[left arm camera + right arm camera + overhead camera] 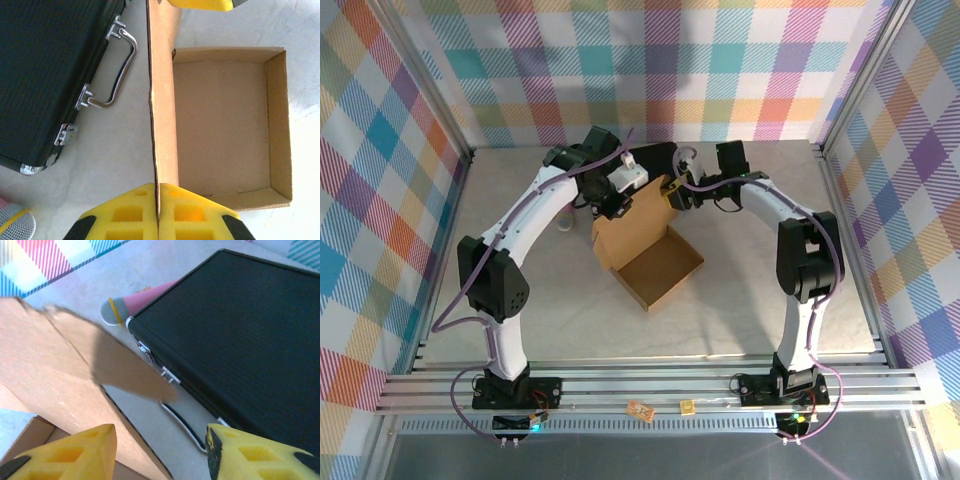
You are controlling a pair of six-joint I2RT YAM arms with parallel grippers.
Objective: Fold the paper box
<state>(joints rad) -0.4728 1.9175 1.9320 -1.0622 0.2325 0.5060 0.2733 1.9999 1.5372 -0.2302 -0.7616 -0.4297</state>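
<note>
My left gripper should take the panel's free side [598, 243] before folding it, because the paper box sits crooked with that gripper on the lid panel's top edge [156, 120].
The paper box [658, 268] is brown cardboard, a shallow open tray [225, 125] with its lid panel [162, 100] standing upright along the far side. My left gripper [158, 202] is shut on the top edge of that panel, yellow fingers [127, 215] pressed together on the cardboard. My right gripper [160, 457] is open and straddles the same panel [50, 370] at its other end, one finger [75, 455] on the tray side and the other over the table. A blurred side flap [125, 372] sticks out from the panel. In the top view both grippers [610, 200] [672, 193] meet at the box's back edge.
A black hard case [45, 75] with metal latches and a handle [117, 75] lies just behind the panel. A microphone [116, 311] with a pink body rests beside the case. Bare table lies in front of the tray [620, 320].
</note>
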